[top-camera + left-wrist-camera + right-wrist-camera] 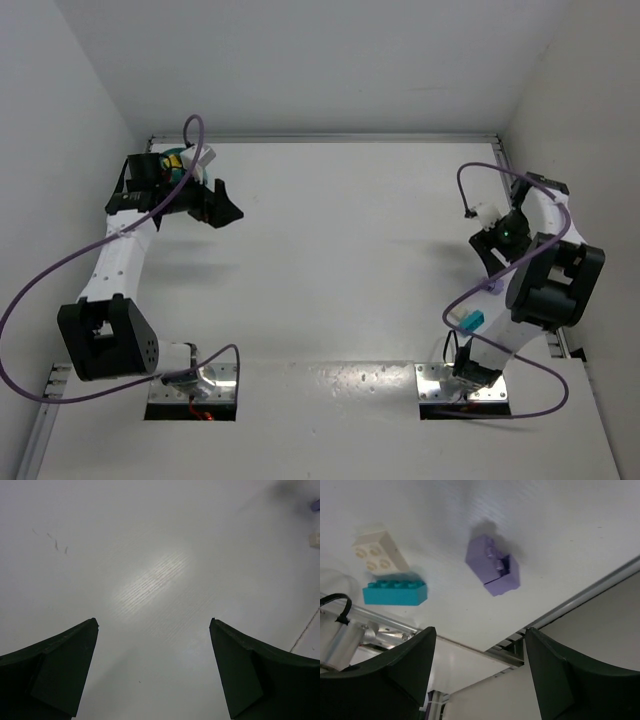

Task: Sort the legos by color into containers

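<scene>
My left gripper is far from the purple brick (491,286), and so is the teal-blue bowl (182,155). My right gripper should pick the brick up and pass it to my left gripper.
In the right wrist view four legos lie on the white table: two purple bricks (493,565), a cyan brick (395,592) and a white brick (376,551). My right gripper (480,630) hangs open above them, a little short of the purple bricks, with nothing between its fingers. From above, the cyan brick (468,320) and the purple bricks (497,286) sit beside the right arm. The teal-blue bowl (176,158) at the far left is mostly hidden behind my left wrist, and something yellow shows in it. My left gripper (222,208) (153,621) is wide open over bare table.
The table's metal edge rail (580,597) runs to the right of the purple bricks, with the enclosure wall past it. Purple cables (60,270) loop off both arms. White walls close in the table at the left, the back and the right.
</scene>
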Controlling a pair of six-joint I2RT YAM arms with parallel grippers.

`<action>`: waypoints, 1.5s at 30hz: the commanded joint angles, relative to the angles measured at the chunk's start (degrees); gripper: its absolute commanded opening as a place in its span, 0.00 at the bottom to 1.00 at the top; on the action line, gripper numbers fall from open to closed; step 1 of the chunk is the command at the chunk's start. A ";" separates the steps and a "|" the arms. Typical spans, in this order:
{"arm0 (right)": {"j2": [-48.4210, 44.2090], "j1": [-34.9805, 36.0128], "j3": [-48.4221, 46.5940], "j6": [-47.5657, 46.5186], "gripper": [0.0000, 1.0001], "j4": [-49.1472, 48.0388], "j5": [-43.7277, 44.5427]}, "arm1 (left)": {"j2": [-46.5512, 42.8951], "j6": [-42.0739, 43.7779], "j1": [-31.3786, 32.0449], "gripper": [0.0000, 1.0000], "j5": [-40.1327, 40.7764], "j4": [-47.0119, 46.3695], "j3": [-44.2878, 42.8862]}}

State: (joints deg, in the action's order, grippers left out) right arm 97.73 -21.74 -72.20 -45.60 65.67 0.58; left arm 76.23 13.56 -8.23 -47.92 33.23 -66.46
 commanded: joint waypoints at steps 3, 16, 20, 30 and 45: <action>-2.64 0.82 4.00 -5.90 0.72 -1.68 -1.55 | 4.36 1.55 0.67 1.00 -4.45 -3.53 -1.30; 3.33 0.82 7.08 -9.94 0.71 -10.82 0.83 | 9.73 -0.03 0.67 1.00 -6.48 -3.53 -3.77; 5.88 0.82 7.08 -10.47 0.71 -11.53 1.44 | 10.26 -0.03 0.67 1.00 -6.48 -3.53 -3.77; 8.61 3.10 8.65 -10.47 0.61 -12.93 1.44 | 12.63 -0.55 0.67 1.00 -6.48 -3.53 -3.77; 7.38 11.09 6.21 -2.41 0.10 -11.98 -9.00 | 11.41 -2.93 -0.47 1.00 -5.43 -4.75 -3.60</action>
State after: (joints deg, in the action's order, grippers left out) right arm 106.59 -14.26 -62.37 -52.75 52.60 0.21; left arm 89.23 11.27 -8.29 -52.51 30.52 -68.58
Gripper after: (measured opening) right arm 0.285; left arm 0.997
